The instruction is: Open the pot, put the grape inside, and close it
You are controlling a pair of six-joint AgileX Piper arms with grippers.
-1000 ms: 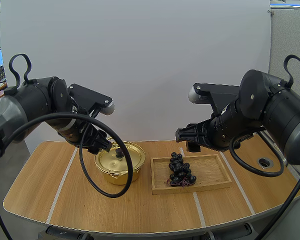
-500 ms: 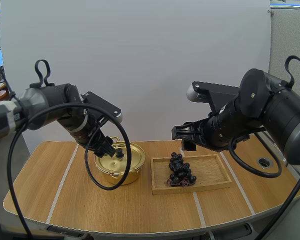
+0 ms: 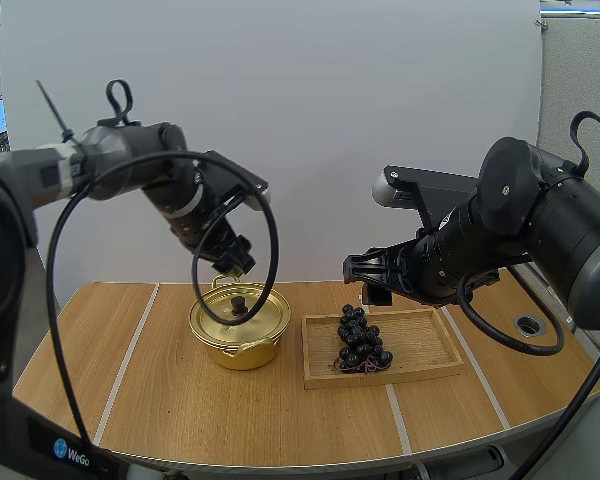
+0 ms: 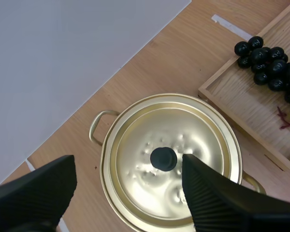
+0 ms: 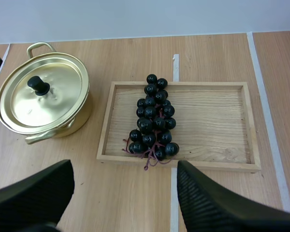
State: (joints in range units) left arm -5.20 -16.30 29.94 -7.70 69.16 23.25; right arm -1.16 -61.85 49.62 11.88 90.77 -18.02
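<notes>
The gold lid [image 3: 220, 317] should come off in one piece and leave the pot standing when I lift the lid's knob, because its round rim [image 3: 230, 344] passes clear over the pot's handles.
A gold pot [image 3: 242, 330] stands on the wooden table with its lid [image 4: 183, 140] on, black knob [image 4: 163, 158] at the centre. My left gripper [image 3: 230, 266] hovers above the pot's lid, open; in the left wrist view the gripper [image 4: 128, 163] has its fingers spread wide, with the knob between them. A bunch of dark grapes [image 3: 361, 340] lies in the wooden tray [image 3: 420, 375] right of the pot. My right gripper [image 3: 366, 280] hangs open high above the tray's left end; the right wrist view has the grapes [image 5: 152, 118] beyond its open gripper [image 5: 124, 169].
Pot [image 5: 43, 94] and tray [image 5: 179, 85] stand a short gap apart. A round grommet hole [image 3: 528, 325] sits in the table at the far right. Bare tabletop [image 3: 110, 370] lies left of and in front of the pot.
My left arm has lifted and swung right, bringing its gripper from the pot's left side to above its back edge. The right gripper has crept slightly left.
</notes>
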